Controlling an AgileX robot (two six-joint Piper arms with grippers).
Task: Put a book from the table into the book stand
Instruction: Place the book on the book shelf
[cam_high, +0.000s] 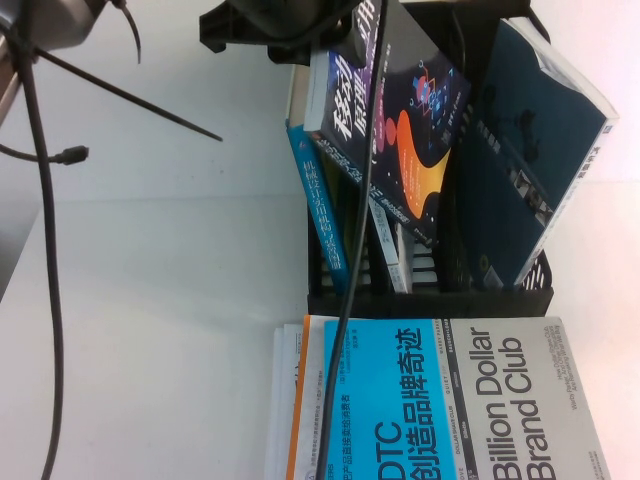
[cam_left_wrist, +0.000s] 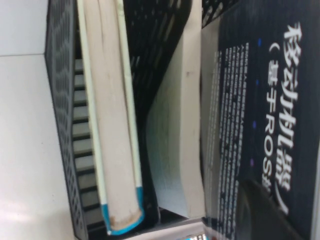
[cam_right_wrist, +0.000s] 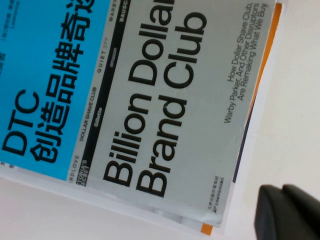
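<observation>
My left gripper needs to turn the dark book upright, because it lies slanted across the middle slot with its cover up, and then lower it next to the white book.
The book, dark with a big white Chinese title and an orange blob, leans tilted in the black book stand, its lower end down between the dividers. My left gripper is at the book's upper end, shut on it. In the left wrist view one dark finger lies against the book's cover, and the stand's perforated wall shows beside it. My right gripper is shut and holds nothing; it hovers over the white table by the corner of a book stack.
A teal book stands in the slot left of the held book. A dark blue book leans in the right slot. A stack topped by the cyan-and-grey "Billion Dollar Brand Club" book lies before the stand. A black cable hangs across the view.
</observation>
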